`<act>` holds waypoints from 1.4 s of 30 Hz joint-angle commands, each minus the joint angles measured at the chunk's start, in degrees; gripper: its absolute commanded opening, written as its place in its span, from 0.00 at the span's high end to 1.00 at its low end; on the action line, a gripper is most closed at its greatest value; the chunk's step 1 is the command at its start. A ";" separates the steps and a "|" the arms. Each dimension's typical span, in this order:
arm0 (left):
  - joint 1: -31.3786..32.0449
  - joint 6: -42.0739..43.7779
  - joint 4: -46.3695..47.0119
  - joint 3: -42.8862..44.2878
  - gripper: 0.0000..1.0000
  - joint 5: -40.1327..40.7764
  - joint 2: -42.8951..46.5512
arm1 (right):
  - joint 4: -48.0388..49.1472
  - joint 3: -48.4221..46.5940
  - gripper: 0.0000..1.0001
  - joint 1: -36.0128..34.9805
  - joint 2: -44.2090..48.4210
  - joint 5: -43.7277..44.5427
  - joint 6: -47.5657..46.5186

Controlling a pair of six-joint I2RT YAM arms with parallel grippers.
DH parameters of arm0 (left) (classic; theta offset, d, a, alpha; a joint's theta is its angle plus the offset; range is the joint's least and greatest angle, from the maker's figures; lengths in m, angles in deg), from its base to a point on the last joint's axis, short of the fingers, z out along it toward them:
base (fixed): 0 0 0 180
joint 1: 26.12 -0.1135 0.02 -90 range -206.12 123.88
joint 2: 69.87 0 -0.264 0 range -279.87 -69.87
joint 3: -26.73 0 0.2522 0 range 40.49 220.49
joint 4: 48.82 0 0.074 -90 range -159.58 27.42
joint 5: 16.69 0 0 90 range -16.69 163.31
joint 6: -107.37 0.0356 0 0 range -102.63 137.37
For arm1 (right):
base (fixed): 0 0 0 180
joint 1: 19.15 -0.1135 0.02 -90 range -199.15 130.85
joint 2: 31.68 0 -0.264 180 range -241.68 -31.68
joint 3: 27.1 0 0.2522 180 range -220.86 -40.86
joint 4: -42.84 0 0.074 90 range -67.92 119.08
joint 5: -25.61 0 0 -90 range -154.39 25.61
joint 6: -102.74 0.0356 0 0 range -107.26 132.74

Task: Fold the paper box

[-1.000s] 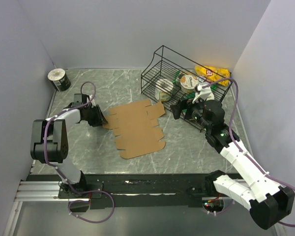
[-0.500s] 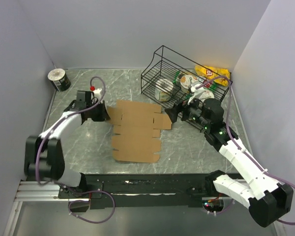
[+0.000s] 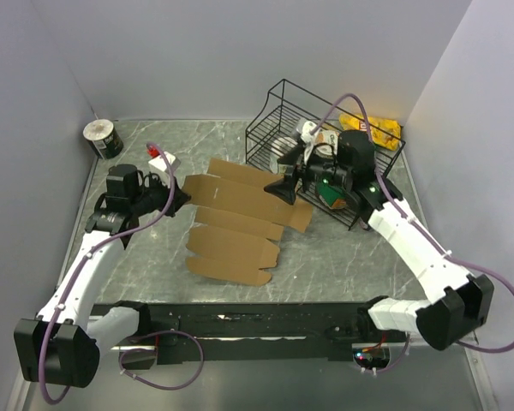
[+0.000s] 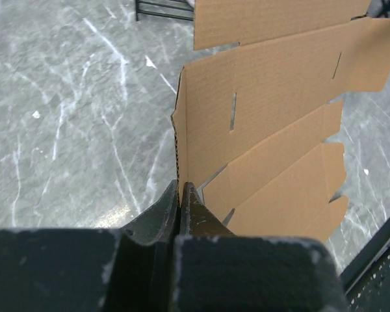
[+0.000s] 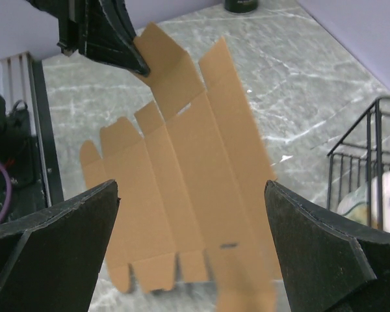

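The slotted panel [image 5: 200, 153] will bend upright along its crease when I lift its edge, because straight creases [image 5: 181, 172] divide the paper box into strips.
The paper box [image 3: 240, 218] is a flat brown die-cut cardboard sheet with flaps and slots, lifted off the marble table. My left gripper [image 3: 176, 197] is shut on its left edge flap; the pinch shows in the left wrist view [image 4: 180, 187], with the sheet [image 4: 273, 110] stretching away to the right. My right gripper [image 3: 284, 190] is wide open at the sheet's right end. In the right wrist view the sheet [image 5: 188, 188] hangs between and beyond my open fingers [image 5: 58, 234], and my left gripper [image 5: 138, 65] grips the far tab.
A black wire basket [image 3: 321, 141] with food cups stands at the back right, behind my right arm; it shows at the right edge of the right wrist view [image 5: 367, 169]. A yellow packet [image 3: 379, 128] lies beyond it. A dark can [image 3: 100, 139] stands in the back left corner.
My left gripper has lifted the sheet's left edge and the arm has swung outward. My right gripper has moved up and left to the sheet's right end. The sheet has turned and risen.
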 commanded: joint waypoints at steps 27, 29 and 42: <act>2.05 2.91 0.65 -0.02 0.99 -4.66 3.68 | -11.51 -17.92 0.31 -2.65 -22.99 -0.01 -17.51; 2.13 2.82 0.65 -0.02 0.99 -4.75 3.76 | -13.44 -18.53 0.35 -2.65 -24.12 -0.63 -17.59; 3.01 2.21 1.00 -0.28 0.99 -2.12 3.50 | -22.85 -24.51 0.62 -2.65 -27.65 -6.87 -18.47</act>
